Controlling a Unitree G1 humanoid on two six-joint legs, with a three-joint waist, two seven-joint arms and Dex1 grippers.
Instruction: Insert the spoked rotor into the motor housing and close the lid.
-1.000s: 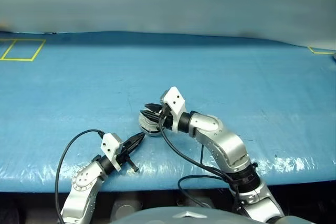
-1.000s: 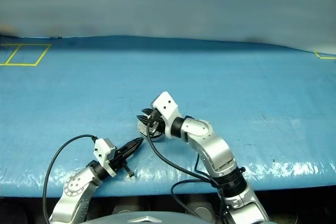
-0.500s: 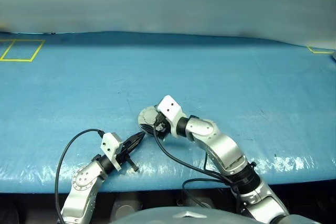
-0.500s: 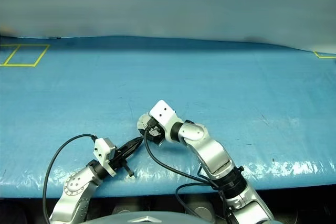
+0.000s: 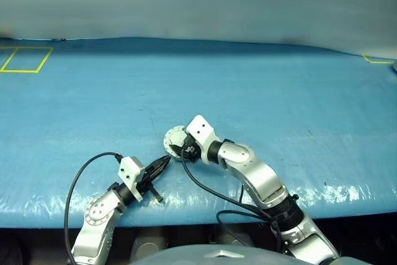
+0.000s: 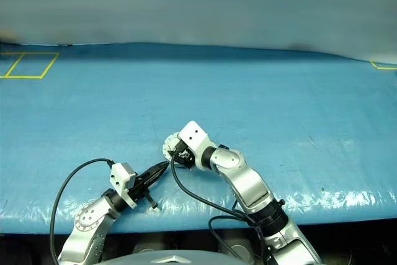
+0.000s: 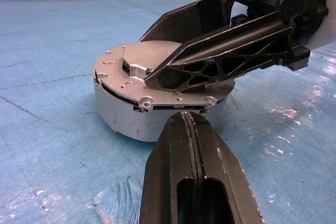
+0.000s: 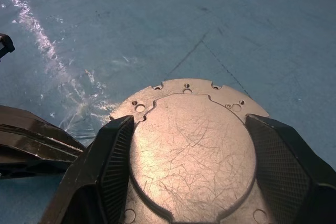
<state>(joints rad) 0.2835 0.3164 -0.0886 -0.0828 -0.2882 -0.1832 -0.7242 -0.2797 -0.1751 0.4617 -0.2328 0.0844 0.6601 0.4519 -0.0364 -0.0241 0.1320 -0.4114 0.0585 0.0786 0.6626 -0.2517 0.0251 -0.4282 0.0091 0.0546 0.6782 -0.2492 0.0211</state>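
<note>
My gripper will bring lid and motor housing point(image 5: 174, 140) up together when it raises the lid's edge, because the lid's notched rim point(image 8: 187, 86) lies level over the motor housing.
A round grey assembly stands on the blue table in front of me. The lid point(image 8: 189, 145), plain face up with a raised circle, lies on the motor housing point(image 7: 119, 118), whose grey side wall shows below it. The spoked rotor is hidden. My right gripper point(image 8: 190, 121) is low over the lid, open, with one finger point(image 7: 210, 59) lying along each side of the lid's top. My left gripper point(image 7: 185, 118) is shut and empty. Its tip is level and just short of the housing's wall point(image 5: 166, 161).
The blue sheet covers the whole table point(image 5: 279, 97). Yellow tape squares mark its far left point(image 5: 26, 59) and far right point(image 5: 378, 59) corners. The table's front edge runs just behind both arms, and a black cable point(image 5: 77, 181) loops from the left wrist.
My right gripper has sunk onto the lid and tipped flatter, its fingers now spread wider over the disc. The left gripper has stayed where it was.
</note>
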